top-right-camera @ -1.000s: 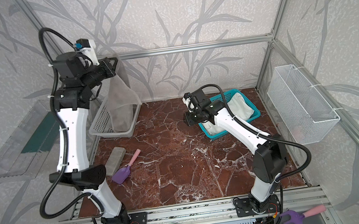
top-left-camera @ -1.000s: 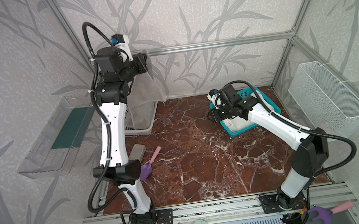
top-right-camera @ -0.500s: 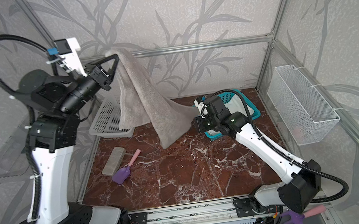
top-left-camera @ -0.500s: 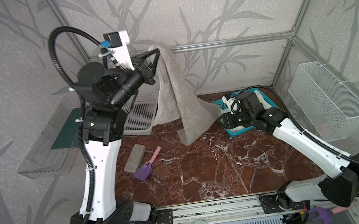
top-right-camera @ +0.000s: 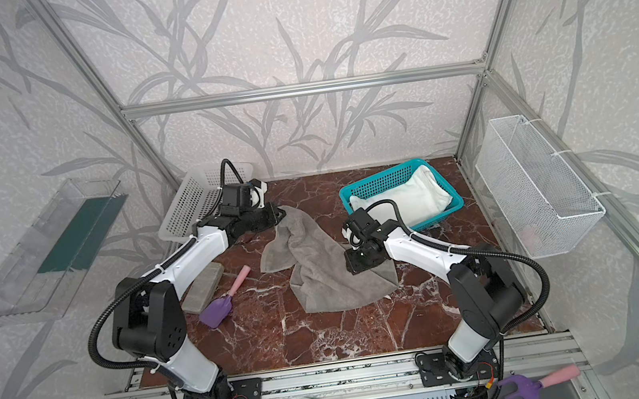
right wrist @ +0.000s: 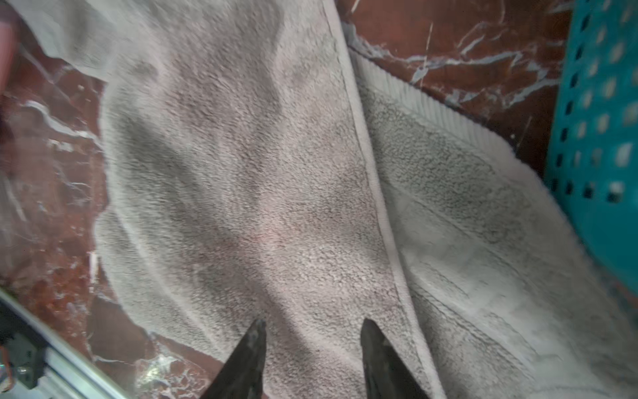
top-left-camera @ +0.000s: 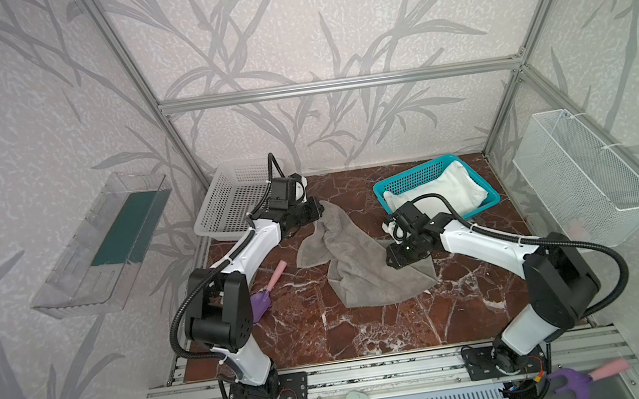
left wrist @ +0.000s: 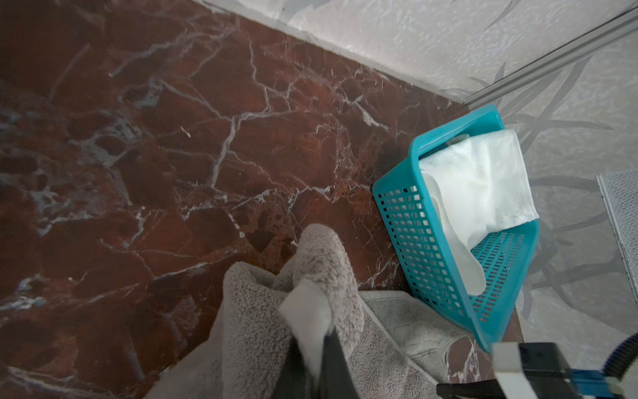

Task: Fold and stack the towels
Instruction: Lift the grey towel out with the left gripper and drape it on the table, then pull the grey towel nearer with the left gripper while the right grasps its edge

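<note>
The grey towel lies doubled over itself (right wrist: 378, 192). My left gripper should therefore pull the grey towel's back corner to the front while my right gripper takes the ribbed edge (right wrist: 452, 113).
A grey towel (top-left-camera: 359, 262) (top-right-camera: 318, 267) lies crumpled on the marble table in both top views. My left gripper (top-left-camera: 317, 211) (top-right-camera: 280, 214) is shut on its back corner, well above the table. The left wrist view shows the left gripper (left wrist: 317, 345) pinching a fold of the grey towel (left wrist: 255, 328). My right gripper (top-left-camera: 395, 259) (top-right-camera: 353, 265) hovers open over the towel's right part. In the right wrist view the right gripper (right wrist: 312, 331) has its fingertips apart above the grey towel (right wrist: 241, 172), holding nothing. A white towel (top-left-camera: 447, 192) (top-right-camera: 414, 196) (left wrist: 483, 186) lies folded in the teal basket.
The teal basket (top-left-camera: 410, 171) (left wrist: 407, 224) stands at the back right, a white perforated basket (top-left-camera: 233, 195) at the back left. A purple scoop (top-left-camera: 263, 296) and a grey slab (top-right-camera: 203, 287) lie by the left arm. A wire basket (top-left-camera: 584, 182) hangs on the right wall.
My left arm has come down from high up, and most of the hanging grey towel now lies crumpled on the table. My right gripper has moved from the teal basket to over the towel.
</note>
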`<state>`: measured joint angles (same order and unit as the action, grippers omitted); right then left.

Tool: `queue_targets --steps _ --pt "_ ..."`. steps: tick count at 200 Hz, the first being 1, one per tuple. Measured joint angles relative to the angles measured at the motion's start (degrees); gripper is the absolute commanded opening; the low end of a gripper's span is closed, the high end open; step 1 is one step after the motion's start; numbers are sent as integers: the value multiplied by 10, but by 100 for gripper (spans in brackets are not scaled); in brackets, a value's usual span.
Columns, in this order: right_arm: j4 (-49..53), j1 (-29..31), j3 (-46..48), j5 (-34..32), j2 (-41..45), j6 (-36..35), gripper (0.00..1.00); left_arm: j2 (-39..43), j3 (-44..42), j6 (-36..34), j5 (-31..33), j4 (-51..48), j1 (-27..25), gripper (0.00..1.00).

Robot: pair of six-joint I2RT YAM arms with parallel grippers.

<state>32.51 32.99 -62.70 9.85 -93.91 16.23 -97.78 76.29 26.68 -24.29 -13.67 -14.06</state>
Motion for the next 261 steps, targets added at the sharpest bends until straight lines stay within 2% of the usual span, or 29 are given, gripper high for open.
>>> queue_targets --steps 53,70,92,109,121,160,183,209,234,261 --pt "20 -59 -64 -40 -76 -45 46 -104 241 -23 -17 -23 30 0" --pt "22 -85 -80 -47 -89 -56 46 -118 272 -25 -35 -24 38 0" --pt "30 -107 -106 -56 -105 -68 47 -110 272 -28 -64 -30 50 0" --pt "34 -111 -118 -60 -107 -71 47 -74 235 -37 -93 -35 56 0" --pt "36 -110 -120 -62 -106 -71 47 -22 178 -49 -111 -42 59 0" --pt "38 -108 -103 -61 -101 -66 48 223 -19 -136 -169 -115 33 0" --pt "38 -108 -99 -57 -101 -59 48 353 -66 -188 -218 -191 15 0" --pt "37 -104 -99 -44 -101 -42 48 468 -111 -201 -269 -225 16 0" --pt "33 -95 -99 -38 -101 -27 49 506 -165 -205 -301 -246 16 0" --pt "33 -80 -111 -39 -109 -21 50 454 -219 -212 -311 -258 17 0"
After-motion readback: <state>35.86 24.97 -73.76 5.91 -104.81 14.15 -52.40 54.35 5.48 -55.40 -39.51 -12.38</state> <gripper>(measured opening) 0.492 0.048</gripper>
